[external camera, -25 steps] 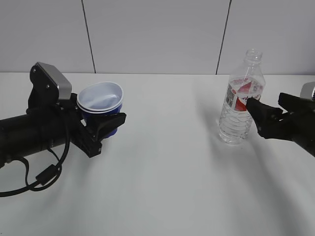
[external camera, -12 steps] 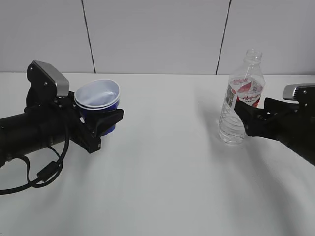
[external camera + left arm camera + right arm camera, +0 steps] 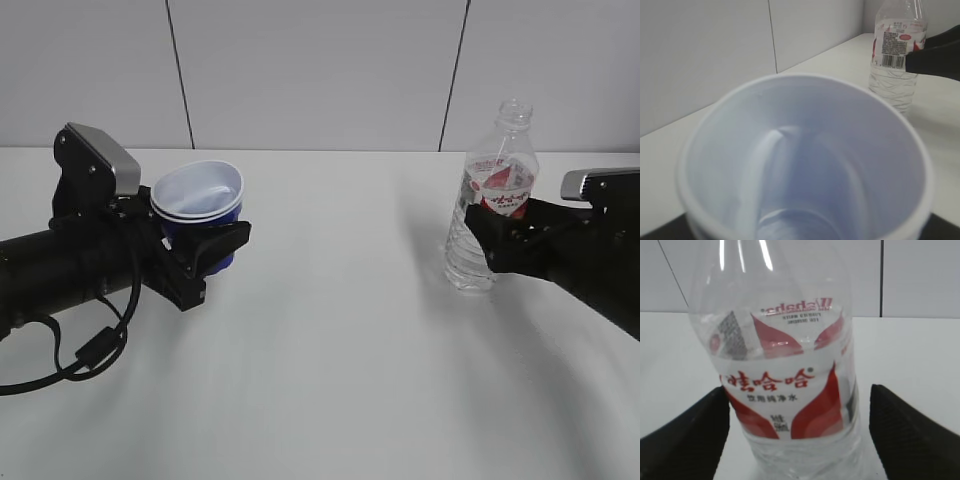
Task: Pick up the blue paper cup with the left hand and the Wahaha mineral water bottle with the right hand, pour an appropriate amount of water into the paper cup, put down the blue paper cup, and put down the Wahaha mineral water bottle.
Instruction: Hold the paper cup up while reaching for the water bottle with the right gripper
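Note:
The bottle's narrow opening (image 3: pixel 516 108) is open, so water should come out in a thin stream when I tip the Wahaha mineral water bottle (image 3: pixel 492 198).
The blue paper cup (image 3: pixel 188 232) hangs just above the white table (image 3: pixel 330 360) at the left, its white mouth tipped slightly towards the camera. My left gripper (image 3: pixel 208 246) is shut on its lower body. In the left wrist view the cup (image 3: pixel 805 160) fills the frame and looks empty. The Wahaha mineral water bottle (image 3: pixel 503 178) stands upright and capless at the right. My right gripper (image 3: pixel 488 238) is open, level with the label. In the right wrist view the bottle (image 3: pixel 785 380) sits between the black fingers (image 3: pixel 690 440), with a gap on the right side.
A white panelled wall (image 3: pixel 320 70) runs along the table's far edge. The left arm's black cable (image 3: pixel 90 350) hangs in a loop below the arm near the front left. In the left wrist view the bottle (image 3: pixel 896 60) stands to the right beyond the cup.
My right gripper has moved left, and its open fingers now stand on either side of the bottle. The left gripper with the cup has shifted slightly up and left.

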